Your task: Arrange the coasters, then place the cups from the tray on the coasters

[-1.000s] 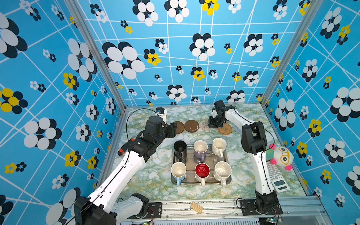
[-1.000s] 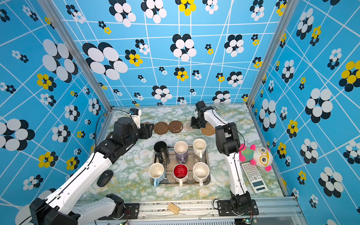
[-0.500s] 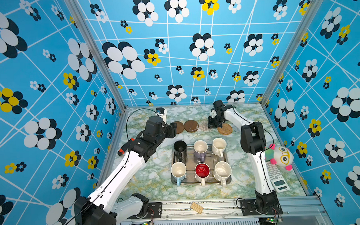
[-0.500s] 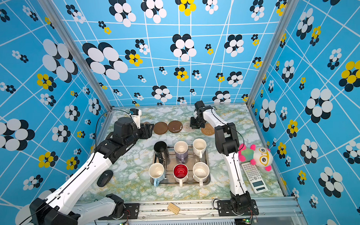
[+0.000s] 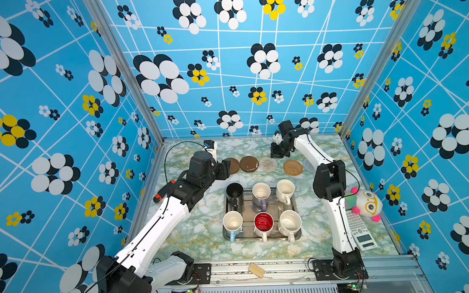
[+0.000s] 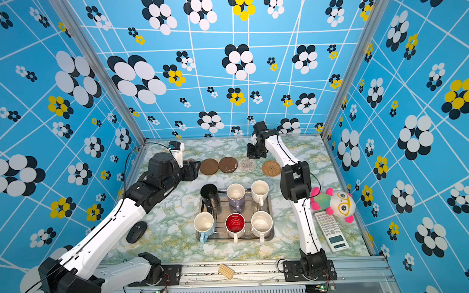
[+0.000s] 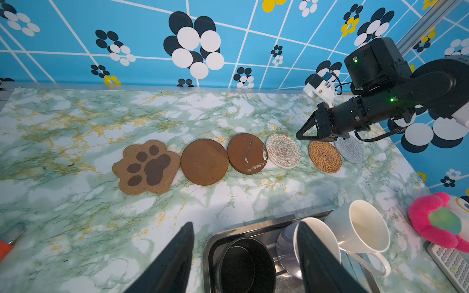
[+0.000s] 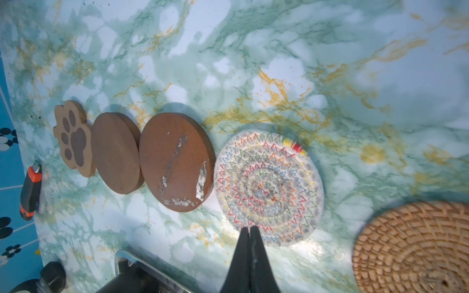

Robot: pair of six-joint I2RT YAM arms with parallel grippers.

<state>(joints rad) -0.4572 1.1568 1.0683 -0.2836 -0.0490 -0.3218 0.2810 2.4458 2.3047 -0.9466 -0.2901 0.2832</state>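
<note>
The rattan coaster is closer to the tray than the lacy coaster, so the robot's right gripper should go over and push the rattan coaster (image 5: 292, 166) into the row.
Six coasters lie in a row at the back: paw (image 7: 147, 166), two dark-brown discs (image 7: 204, 161) (image 7: 247, 153), lacy (image 7: 283, 151), rattan (image 7: 325, 156), grey spiral (image 7: 349, 149). The steel tray (image 5: 298, 232) holds six cups: black (image 5: 234, 191), lavender (image 5: 261, 194), cream (image 5: 285, 189), light blue (image 5: 232, 222), red-inside (image 5: 263, 222), speckled (image 5: 290, 221). My left gripper (image 7: 245, 223) is open and empty. It hovers at the row's left end (image 5: 225, 170), hiding the paw coaster in that top view. My right gripper (image 8: 250, 228) is shut and empty, its tip over the lacy coaster's (image 8: 269, 187) edge.
A plush toy (image 5: 364, 204) and a calculator (image 5: 361, 231) lie by the right wall. A black computer mouse (image 6: 136, 232) sits at the left, under my left arm. An orange-and-black tool (image 8: 30, 192) lies near the left wall. A small wooden piece (image 5: 256, 270) rests on the front rail.
The right gripper has lifted up and back off the lacy coaster. The left arm, the coasters and the cups have stayed where they were.
</note>
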